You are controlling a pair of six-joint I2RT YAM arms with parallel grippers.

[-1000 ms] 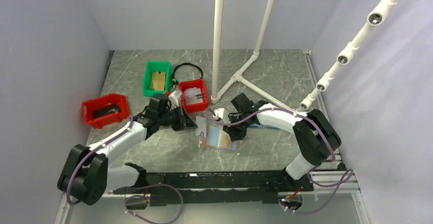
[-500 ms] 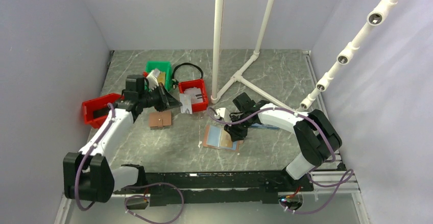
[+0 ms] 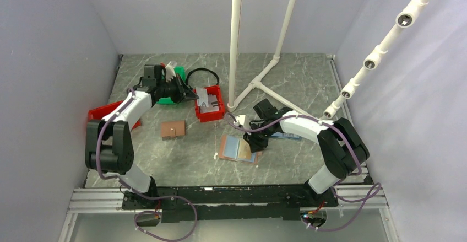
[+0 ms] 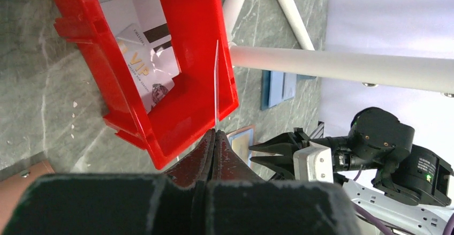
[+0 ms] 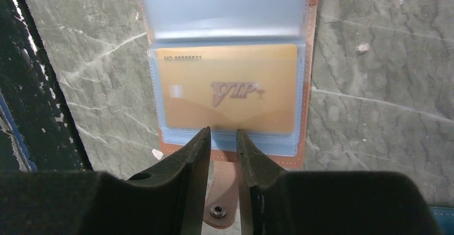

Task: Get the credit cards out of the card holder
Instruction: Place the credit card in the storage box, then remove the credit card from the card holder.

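Observation:
The pale credit card (image 3: 203, 97) is within the red bin's sides, so my left gripper should keep moving over the cards inside (image 3: 213, 101) and let go there.
The card holder (image 3: 238, 149) lies open on the table, brown outside and light blue inside (image 5: 230, 10). A gold VIP credit card (image 5: 230, 88) sits in its near sleeve. My right gripper (image 5: 222, 133) hovers at the holder's near edge, over the snap tab (image 5: 220, 192), jaws narrowly open with nothing between them. In the top view the right gripper (image 3: 254, 142) stands at the holder's right end. My left gripper (image 4: 215, 132) is shut on a thin pale credit card (image 4: 216, 85), seen edge-on over a red bin (image 4: 209, 26) that holds other cards (image 4: 142, 42). From above the left gripper (image 3: 194, 96) is at that bin (image 3: 212, 113).
A closed brown holder (image 3: 172, 129) lies left of centre. Another red bin (image 3: 101, 113) and a green bin (image 3: 179, 75) sit at the back left, partly behind my left arm. A blue holder (image 3: 287, 136) lies beside my right arm. White pipes (image 3: 235, 38) rise to the right of the bin.
My left arm has swung from the open holder to the back left, carrying the card to the red bin. The closed brown holder is now uncovered. The right gripper has barely moved.

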